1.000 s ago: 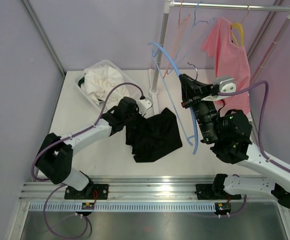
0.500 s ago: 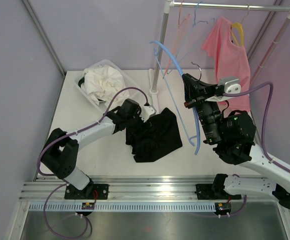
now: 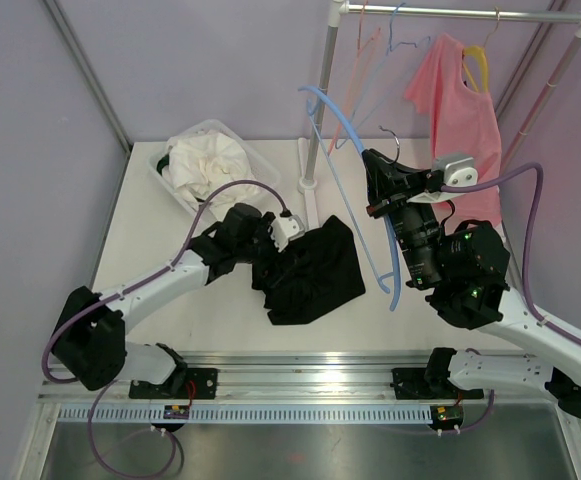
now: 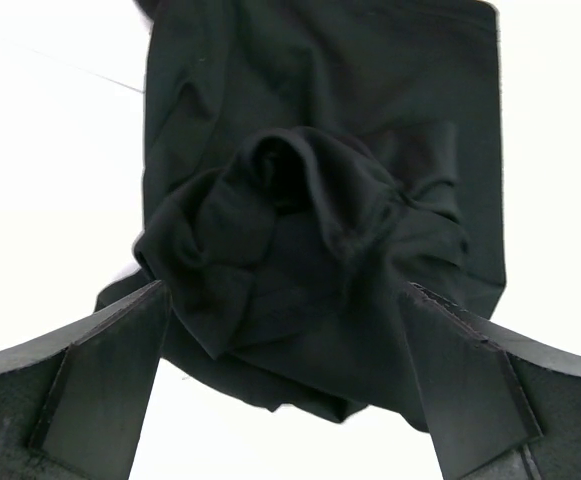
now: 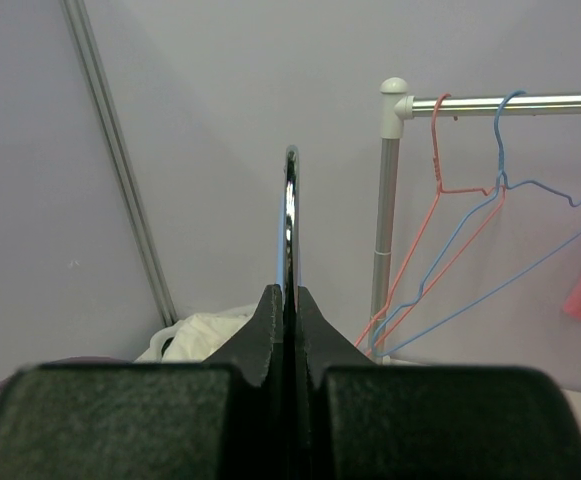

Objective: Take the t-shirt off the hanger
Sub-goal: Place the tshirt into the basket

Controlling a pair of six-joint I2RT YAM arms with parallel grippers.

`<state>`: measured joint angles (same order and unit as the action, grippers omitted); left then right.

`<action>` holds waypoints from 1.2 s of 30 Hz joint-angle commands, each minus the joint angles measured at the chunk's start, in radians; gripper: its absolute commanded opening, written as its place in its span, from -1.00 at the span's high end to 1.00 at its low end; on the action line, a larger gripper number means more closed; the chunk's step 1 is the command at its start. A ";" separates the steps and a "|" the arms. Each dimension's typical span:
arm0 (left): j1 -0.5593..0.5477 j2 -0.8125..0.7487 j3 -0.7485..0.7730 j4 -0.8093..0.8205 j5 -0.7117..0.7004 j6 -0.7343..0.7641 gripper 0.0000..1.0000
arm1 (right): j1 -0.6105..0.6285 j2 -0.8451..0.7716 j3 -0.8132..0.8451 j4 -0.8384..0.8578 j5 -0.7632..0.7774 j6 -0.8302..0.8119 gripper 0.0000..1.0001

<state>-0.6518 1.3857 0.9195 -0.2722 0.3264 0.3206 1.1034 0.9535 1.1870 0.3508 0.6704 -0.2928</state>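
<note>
The black t-shirt [image 3: 320, 270] will bunch up and sink into a heap when the robot carries it to the white bin, because soft folds [image 4: 315, 178] stand up in the t-shirt's cloth.
The black t-shirt [image 3: 310, 268] lies crumpled on the white table, off the hanger; in the left wrist view the t-shirt [image 4: 320, 200] fills the middle. My left gripper [image 3: 273, 258] hovers at its left edge, open, its fingers [image 4: 100, 390] spread on either side of the bunched cloth without pinching it. The bare blue hanger [image 3: 355, 165] hangs in the air to the right of the shirt. My right gripper [image 3: 374, 168] is shut on its metal hook [image 5: 289, 220], which sticks up between the closed jaws.
A white bin [image 3: 166, 158] of white cloth sits at the back left. A clothes rack pole [image 3: 318, 110] stands behind the shirt, with empty pink and blue hangers [image 3: 370, 50] and a pink shirt [image 3: 465, 110] on a yellow hanger.
My left gripper has moved slightly to the front above the black t-shirt, which has lain still on the table. The right gripper has kept holding the hanger almost still.
</note>
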 commanded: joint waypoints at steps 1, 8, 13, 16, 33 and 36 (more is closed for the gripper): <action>0.003 -0.097 -0.037 0.080 0.098 0.023 -0.97 | 0.000 -0.007 0.034 0.031 -0.005 0.009 1.00; -0.066 -0.129 -0.080 0.088 0.117 0.058 -0.97 | -0.002 0.002 0.039 0.025 -0.008 0.012 1.00; -0.160 -0.102 -0.105 0.116 0.010 0.074 -0.97 | -0.002 -0.002 0.037 0.025 -0.003 0.014 1.00; -0.169 -0.027 -0.067 0.094 -0.016 0.064 -0.97 | 0.000 -0.009 0.033 0.024 -0.003 0.015 1.00; -0.284 0.222 0.013 0.096 -0.122 0.055 -0.97 | -0.002 -0.038 0.023 0.004 -0.014 0.023 1.00; -0.292 0.278 0.036 0.091 -0.144 0.055 -0.97 | -0.002 -0.045 0.020 0.004 -0.014 0.023 1.00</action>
<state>-0.9314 1.6146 0.8986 -0.2085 0.2028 0.3698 1.1034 0.9333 1.1870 0.3149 0.6693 -0.2798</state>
